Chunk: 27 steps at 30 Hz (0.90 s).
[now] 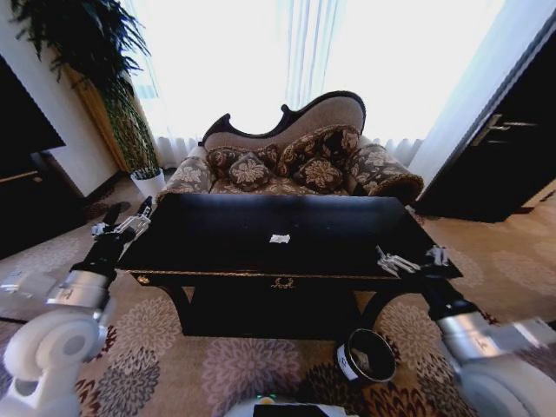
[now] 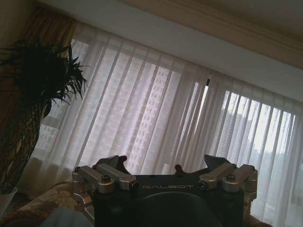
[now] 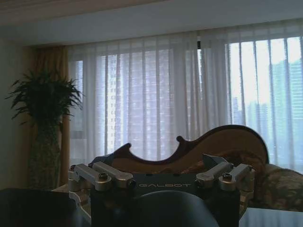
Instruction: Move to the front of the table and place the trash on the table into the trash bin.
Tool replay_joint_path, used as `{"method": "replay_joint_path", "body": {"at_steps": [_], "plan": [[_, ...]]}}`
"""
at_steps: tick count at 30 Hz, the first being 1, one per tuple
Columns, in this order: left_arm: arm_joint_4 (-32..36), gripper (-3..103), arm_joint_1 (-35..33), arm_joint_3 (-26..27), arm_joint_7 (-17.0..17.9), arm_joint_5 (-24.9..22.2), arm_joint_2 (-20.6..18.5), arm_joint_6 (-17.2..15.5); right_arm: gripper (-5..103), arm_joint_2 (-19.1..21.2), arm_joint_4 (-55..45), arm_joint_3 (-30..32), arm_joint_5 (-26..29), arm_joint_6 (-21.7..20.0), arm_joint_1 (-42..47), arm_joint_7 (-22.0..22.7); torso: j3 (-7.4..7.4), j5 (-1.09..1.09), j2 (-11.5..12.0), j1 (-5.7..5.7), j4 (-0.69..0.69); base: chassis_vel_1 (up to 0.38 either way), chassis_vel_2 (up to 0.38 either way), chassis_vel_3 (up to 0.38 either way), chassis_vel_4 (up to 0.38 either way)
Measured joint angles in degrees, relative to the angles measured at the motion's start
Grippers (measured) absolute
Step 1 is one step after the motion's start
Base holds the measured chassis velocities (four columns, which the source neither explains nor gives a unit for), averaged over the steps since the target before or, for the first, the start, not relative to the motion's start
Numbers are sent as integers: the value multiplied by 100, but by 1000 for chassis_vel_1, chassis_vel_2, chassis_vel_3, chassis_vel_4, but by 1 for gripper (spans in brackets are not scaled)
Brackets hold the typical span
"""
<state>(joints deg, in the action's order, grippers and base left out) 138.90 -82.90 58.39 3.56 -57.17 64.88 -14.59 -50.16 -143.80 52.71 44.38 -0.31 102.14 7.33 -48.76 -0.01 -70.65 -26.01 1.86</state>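
The white crumpled scrap (image 1: pixel 280 239) has ragged edges (image 1: pixel 287 237). I expect it will stay wrinkled and stick out stiffly beyond my right gripper when I carry it.
The glossy black table (image 1: pixel 208 236) with gold trim stands straight ahead in the head view. One white crumpled scrap of trash (image 1: pixel 279 238) lies near the middle of its top. On the carpet by the table's front right leg stands the small black trash bin (image 1: pixel 367 356) with a pale rim. My left gripper (image 1: pixel 122 221) hovers open just off the table's left end, empty, and in the left wrist view it (image 2: pixel 165 165) points at the curtains. My right gripper (image 1: pixel 411 257) is open over the front right corner, nothing between its fingers, and it (image 3: pixel 163 163) faces the sofa back.
A patterned sofa (image 1: pixel 295 161) stands close behind the table. A white plant pot (image 1: pixel 149 181) with a tall plant is at the back left, beside a dark low cabinet (image 1: pixel 26 187). A dark door (image 1: pixel 508 139) is on the right. Floral carpet surrounds the table.
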Motion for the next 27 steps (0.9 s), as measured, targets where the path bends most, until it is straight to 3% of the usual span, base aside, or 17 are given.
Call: {"method": "replay_joint_path", "body": {"at_steps": [4, 5, 9, 18, 22, 27], "plan": [[346, 100, -125, 90, 78, -13, 91, -87, 100, 646, 90, -708, 129, -311, -815, 290, 1, -1, 0, 0, 1, 0, 0, 0, 0], [346, 100, -125, 90, 78, -13, 91, -87, 100, 646, 90, -708, 129, -311, -815, 290, 1, -1, 0, 0, 1, 0, 0, 0, 0], [444, 100, -156, 133, 204, 39, 136, -150, 100, 1355, 868, -1529, 217, -379, -1752, 314, 0, 2, 1, -1, -3, 0, 0, 0, 0], [328, 100, -59, -443, 213, 447, 150, -158, 100, 2325, 1707, -1985, 653, -482, -2520, 485, 1, 1, 1, 0, 1, 0, 0, 0, 0], [244, 100, 2, -458, 221, 509, 124, -158, 100, 2823, 1830, -2149, 1182, -780, -2848, 359, 0, 1, 1, -1, -1, 0, 0, 0, 0], [91, 100, 78, -370, 233, 504, 28, -158, 100, 3329, 2042, -2487, 1315, -780, -3083, 260, 1, 0, 0, 0, 0, 0, 0, 0, 0]]}}
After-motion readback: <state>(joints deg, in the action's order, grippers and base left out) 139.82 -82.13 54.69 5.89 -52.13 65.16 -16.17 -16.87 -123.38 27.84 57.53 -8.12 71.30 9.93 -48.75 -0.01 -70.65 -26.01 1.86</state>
